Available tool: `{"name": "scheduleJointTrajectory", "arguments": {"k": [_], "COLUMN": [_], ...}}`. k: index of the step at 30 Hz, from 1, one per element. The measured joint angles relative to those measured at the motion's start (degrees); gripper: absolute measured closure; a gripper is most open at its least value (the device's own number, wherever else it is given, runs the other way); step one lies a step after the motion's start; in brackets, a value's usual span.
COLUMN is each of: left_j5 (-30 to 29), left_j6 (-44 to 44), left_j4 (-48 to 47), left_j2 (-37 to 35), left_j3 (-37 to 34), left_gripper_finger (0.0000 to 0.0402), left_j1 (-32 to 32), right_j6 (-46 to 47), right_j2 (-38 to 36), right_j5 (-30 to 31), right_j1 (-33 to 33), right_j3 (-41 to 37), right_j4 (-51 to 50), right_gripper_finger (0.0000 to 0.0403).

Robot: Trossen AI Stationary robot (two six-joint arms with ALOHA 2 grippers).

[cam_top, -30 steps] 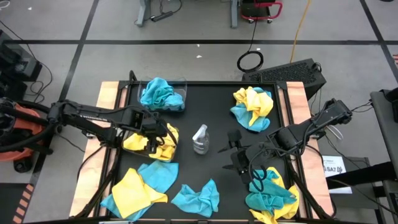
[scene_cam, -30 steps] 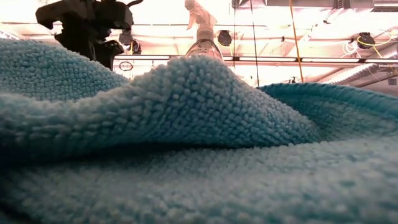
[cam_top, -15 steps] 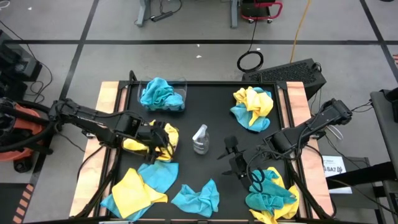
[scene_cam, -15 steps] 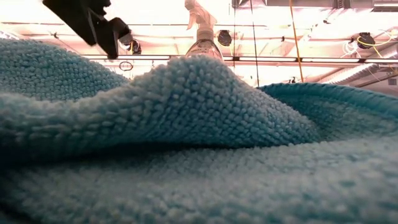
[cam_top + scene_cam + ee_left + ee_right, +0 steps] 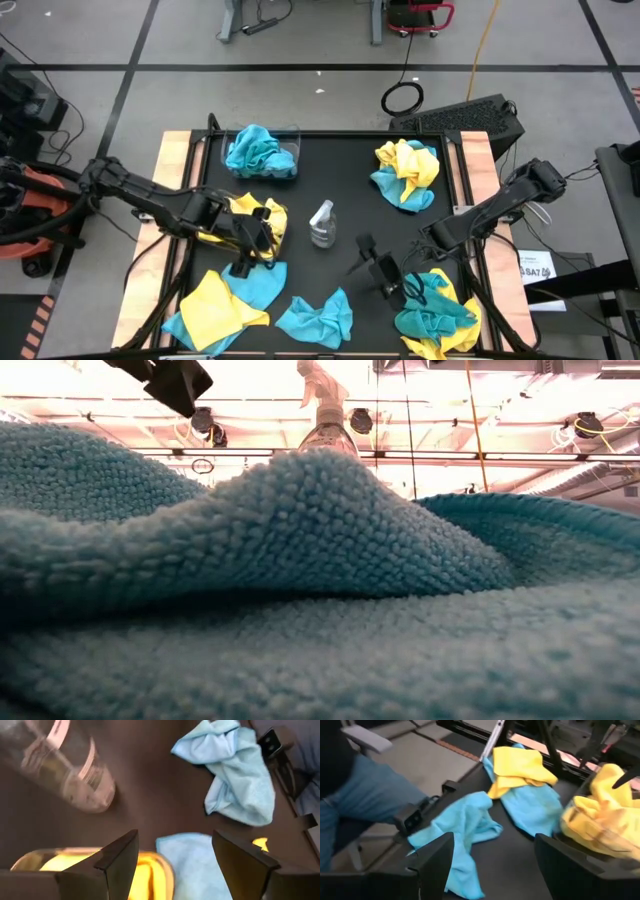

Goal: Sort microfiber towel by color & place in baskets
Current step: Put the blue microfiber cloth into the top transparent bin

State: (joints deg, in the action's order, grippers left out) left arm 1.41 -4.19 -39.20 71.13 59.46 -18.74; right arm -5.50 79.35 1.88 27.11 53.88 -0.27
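Note:
I should lower my right gripper next toward the towel's nearest edge (image 5: 343, 308) until its fingers are on both sides of the cloth, because the teal towel (image 5: 315, 321) near centre lies clear of the mixed piles.
Teal towels fill the far-left basket (image 5: 262, 152). A second basket (image 5: 262, 222), left of centre, holds yellow towels (image 5: 75, 864). Mixed yellow and teal piles lie far right (image 5: 405, 172), near right (image 5: 435, 315) and near left (image 5: 225, 300). One teal towel (image 5: 315, 318) lies near centre and fills the low view (image 5: 320, 590). My left gripper (image 5: 243, 262) (image 5: 172, 840) is open and empty above the yellow basket's near edge. My right gripper (image 5: 362, 260) (image 5: 494, 842) hangs open and empty right of centre, pointing toward the near-left towels.
A small clear spray bottle (image 5: 322, 222) stands at the table's centre, between both grippers. Bare black table lies around it. A person's leg (image 5: 370, 795) shows beyond the table's near edge in the right wrist view.
My left gripper has moved from over the yellow basket toward the table's near edge and now shows higher in the low view. My right gripper has drifted toward the near edge and slightly left. No towel has moved.

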Motion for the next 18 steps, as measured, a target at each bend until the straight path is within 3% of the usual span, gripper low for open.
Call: {"name": "scheduleJointTrajectory", "arguments": {"k": [8,18], "left_j5": [0.0,0.0], "left_j6": [0.0,0.0], "left_j4": [5.0,11.1], "left_j2": [3.7,11.4], "left_j3": [0.0,0.0], "left_gripper_finger": [0.0144,0.0144], "left_j1": [-2.7,-5.5], "right_j6": [2.0,3.6], "right_j2": [1.9,15.7], "right_j5": [-2.4,-9.2], "right_j1": [0.1,0.4], "right_j3": [-7.9,-8.4], "right_j4": [14.7,26.9], "right_gripper_finger": [0.0133,0.0133]}}
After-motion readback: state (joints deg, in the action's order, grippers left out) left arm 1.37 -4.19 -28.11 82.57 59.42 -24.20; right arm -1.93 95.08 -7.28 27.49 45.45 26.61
